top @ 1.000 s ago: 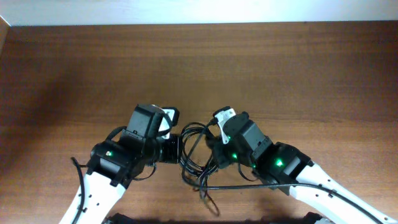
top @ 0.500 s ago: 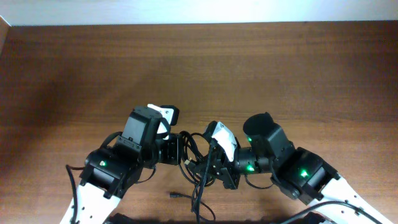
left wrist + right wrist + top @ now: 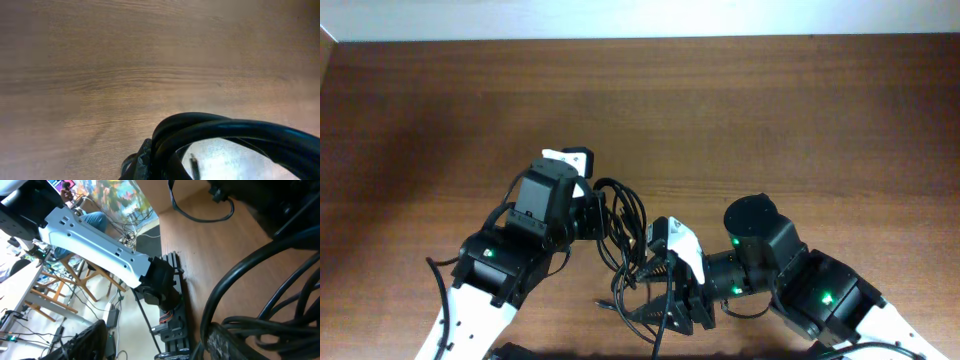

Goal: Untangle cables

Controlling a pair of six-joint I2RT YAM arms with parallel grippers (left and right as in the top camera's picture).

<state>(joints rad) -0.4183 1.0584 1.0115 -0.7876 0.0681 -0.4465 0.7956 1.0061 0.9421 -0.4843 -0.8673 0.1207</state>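
Several upper loops bunched together are pinched in my left gripper, so I should bring them down, open, and grab a single cable from the tangle before pulling.
The cables are a tangle of thin black loops between my two grippers, near the table's front middle. My left gripper is shut on the upper loops. In the left wrist view the cables arch right across the lens beside one dark finger. My right gripper sits at the lower end of the tangle with its jaws spread open. Cables drape over one of its two visible fingers. The cables' plug ends are hard to make out.
The brown wooden table stretches bare behind and to both sides. In the right wrist view the left arm's white link and a black base mount stand at the table's front edge, with room clutter beyond.
My right gripper has swung back toward the front edge, turned left and opened its jaws. My left gripper has pulled the cable loops a little farther from the front edge.
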